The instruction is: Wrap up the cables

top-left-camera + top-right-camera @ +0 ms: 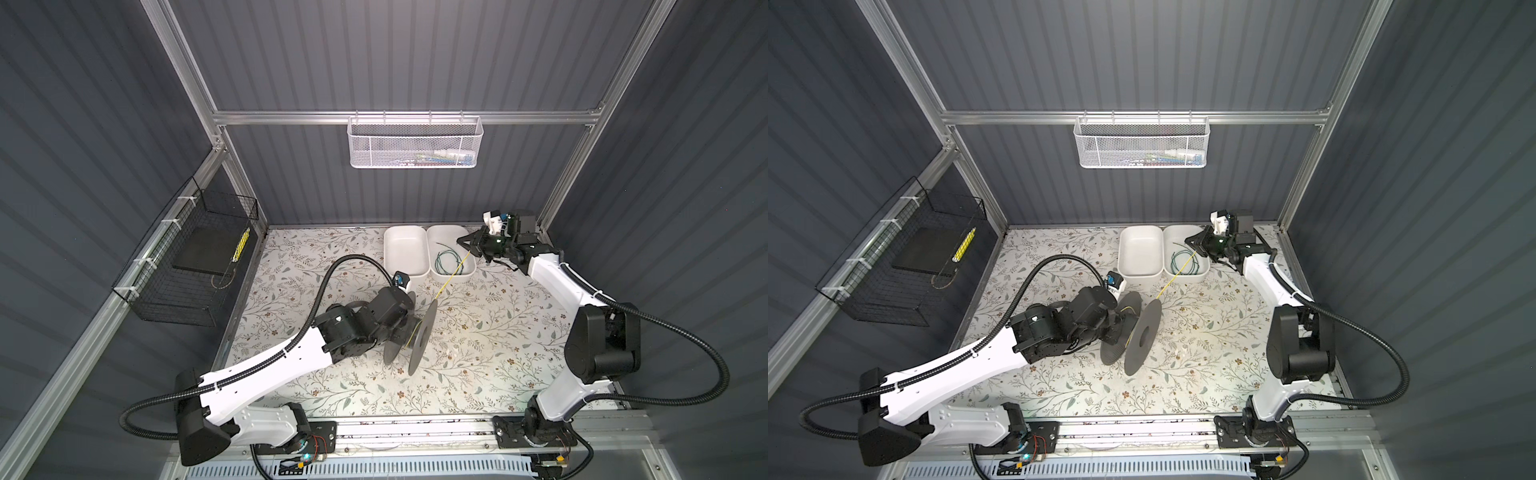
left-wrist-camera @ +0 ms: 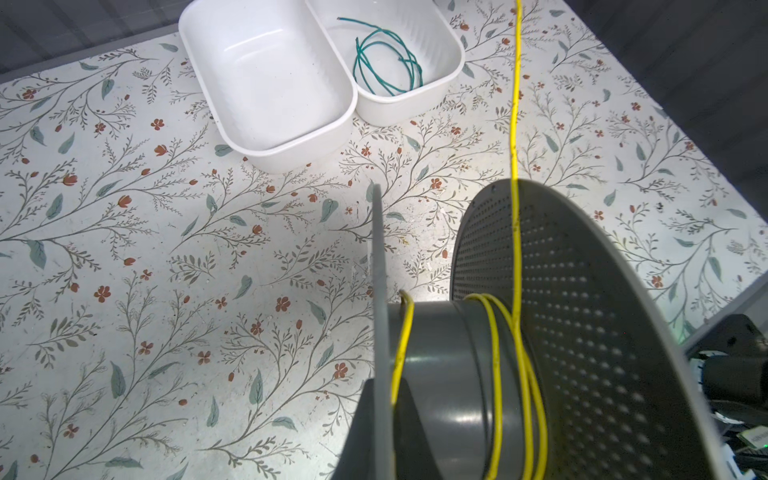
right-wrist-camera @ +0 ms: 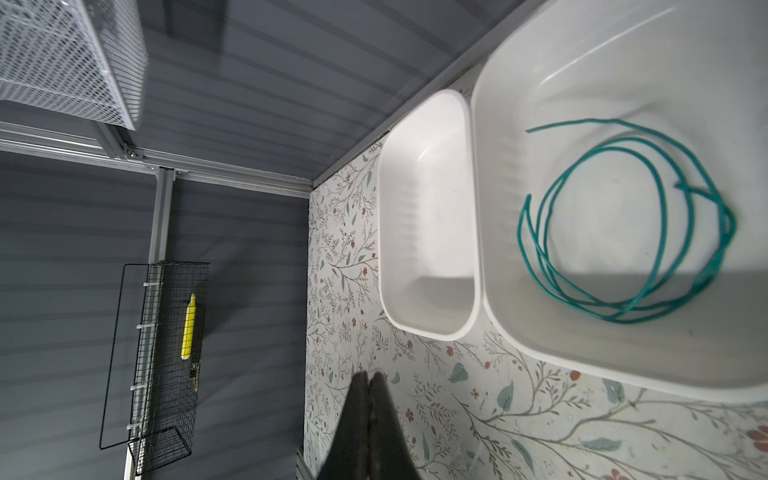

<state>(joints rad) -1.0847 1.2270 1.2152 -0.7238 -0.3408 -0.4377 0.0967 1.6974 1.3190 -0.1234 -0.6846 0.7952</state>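
Note:
My right gripper should next bring the yellow cable (image 1: 453, 276) around to the spool's near side (image 1: 404, 363) and let go there, as the cable is running tight inside the spool's edges.
A grey spool (image 1: 419, 336) (image 1: 1142, 336) is held in the air above mid-table, its hub (image 2: 440, 374) carrying a few turns of the yellow cable (image 2: 515, 104). My left gripper (image 2: 380, 386) is shut on one flange of the spool. In both top views the yellow cable (image 1: 451, 276) (image 1: 1177, 274) runs taut from the spool up to my right gripper (image 1: 463, 240) (image 1: 1192, 240). That gripper is shut on it above the right white bin (image 1: 446, 235). The right wrist view shows closed fingertips (image 3: 370, 376), with the cable itself hidden. The green cable (image 1: 445, 259) (image 3: 623, 232) lies coiled in that bin.
An empty white bin (image 1: 405, 249) sits beside the right one at the table's back. A black wire basket (image 1: 187, 266) hangs on the left wall. A white mesh basket (image 1: 415, 143) hangs on the back rail.

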